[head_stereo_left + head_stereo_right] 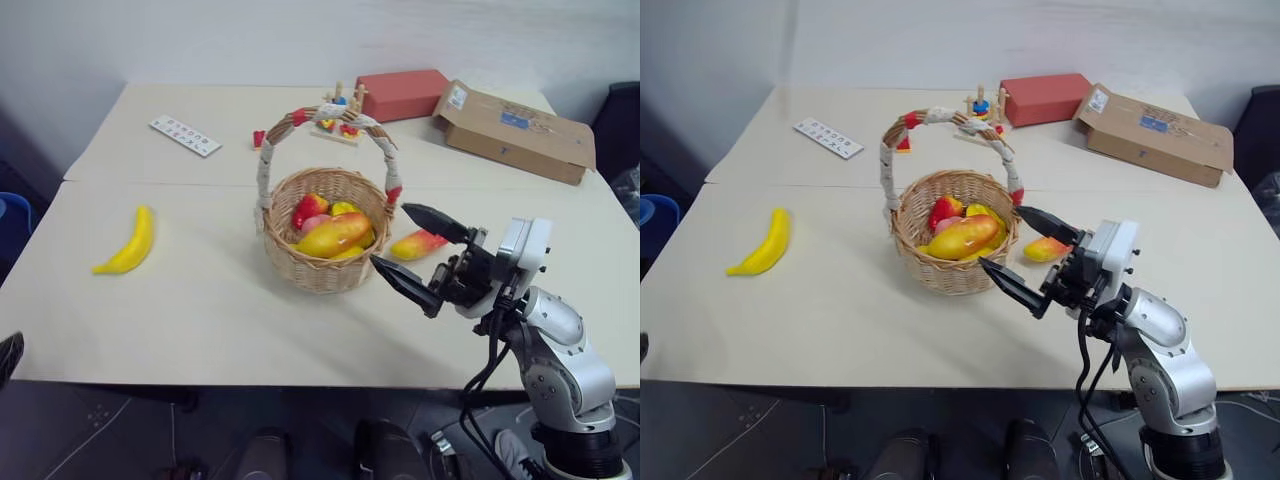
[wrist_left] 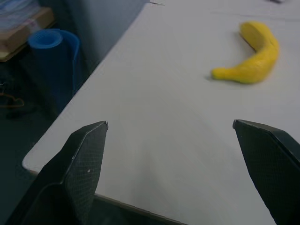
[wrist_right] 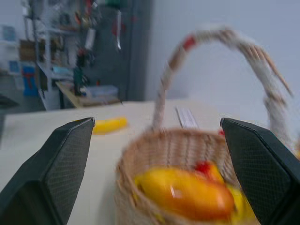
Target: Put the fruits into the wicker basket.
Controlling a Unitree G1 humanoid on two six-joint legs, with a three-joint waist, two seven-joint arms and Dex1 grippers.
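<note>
The yellow banana (image 1: 141, 238) lies alone with a clear way to my left gripper's open fingers, so I should keep reaching until they are on both sides of the banana's body (image 1: 131, 256), then close them.
The wicker basket (image 1: 320, 272) stands mid-table and holds several fruits, with a red-and-yellow mango piece (image 1: 333, 235) on top. Another mango piece (image 1: 420, 243) lies on the table just right of the basket. The yellow banana (image 1: 128, 242) lies far to the left. My right gripper (image 1: 388, 233) hovers open and empty in front of the basket's right side, pointing at it; the right wrist view shows the basket (image 3: 178, 145) close ahead. My left gripper (image 2: 169, 124) is open and empty over the table's left front corner, short of the banana (image 2: 251, 61).
At the back of the table are a red box (image 1: 402, 93), a brown cardboard box (image 1: 515, 130), a wooden peg toy (image 1: 340, 115), a small red block (image 1: 259, 138) and a white card strip (image 1: 185, 135). A blue roll (image 2: 54, 51) stands on the floor past the left edge.
</note>
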